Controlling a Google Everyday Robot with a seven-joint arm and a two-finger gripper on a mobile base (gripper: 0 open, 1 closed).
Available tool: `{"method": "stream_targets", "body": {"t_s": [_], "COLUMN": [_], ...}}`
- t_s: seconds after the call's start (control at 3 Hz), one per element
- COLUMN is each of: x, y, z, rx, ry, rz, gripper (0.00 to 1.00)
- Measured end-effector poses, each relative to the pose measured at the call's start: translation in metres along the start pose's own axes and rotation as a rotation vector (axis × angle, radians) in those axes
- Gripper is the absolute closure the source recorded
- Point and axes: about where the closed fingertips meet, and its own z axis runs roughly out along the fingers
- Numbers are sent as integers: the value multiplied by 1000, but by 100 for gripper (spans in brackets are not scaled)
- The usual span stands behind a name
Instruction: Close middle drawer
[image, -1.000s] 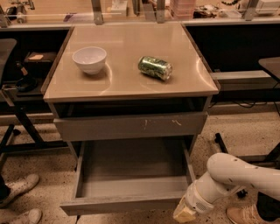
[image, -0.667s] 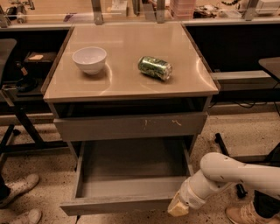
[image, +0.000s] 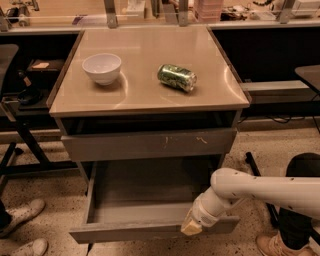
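I keep pushing toward the cabinet (image: 150, 163) until the drawer is almost in, because my gripper is touching the middle drawer's front (image: 150, 231) and the inside of the drawer is clear.
The middle drawer (image: 142, 190) is pulled far out of the cabinet, low in the view, and its bare grey inside shows. Its flat front (image: 125, 232) faces me. My gripper (image: 191, 227), at the end of the white arm (image: 260, 187) that comes in from the right, is at the right part of the drawer's front, touching or nearly touching it. Above the open drawer is a grey drawer front with pale scratch marks (image: 150, 144), slightly out.
On the cabinet top (image: 145, 97) stand a white bowl (image: 101, 68) and a green can (image: 177, 77) lying on its side. A person's shoes (image: 20, 217) are at the lower left, a dark leg and shoe (image: 295, 220) at the lower right. Black furniture legs (image: 25, 145) stand on the left.
My gripper and arm have moved left and a little up, from beside the drawer's right front corner onto its front. The drawer has not clearly moved.
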Motion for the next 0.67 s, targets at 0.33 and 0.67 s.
{"method": "stream_targets", "body": {"t_s": [0.33,0.67], "x": [0,1], "y": [1,-6], "z": [3,8], "rx": [4,20], "ry": [10,9], "rz": [6,22], "gripper": [100,100]}}
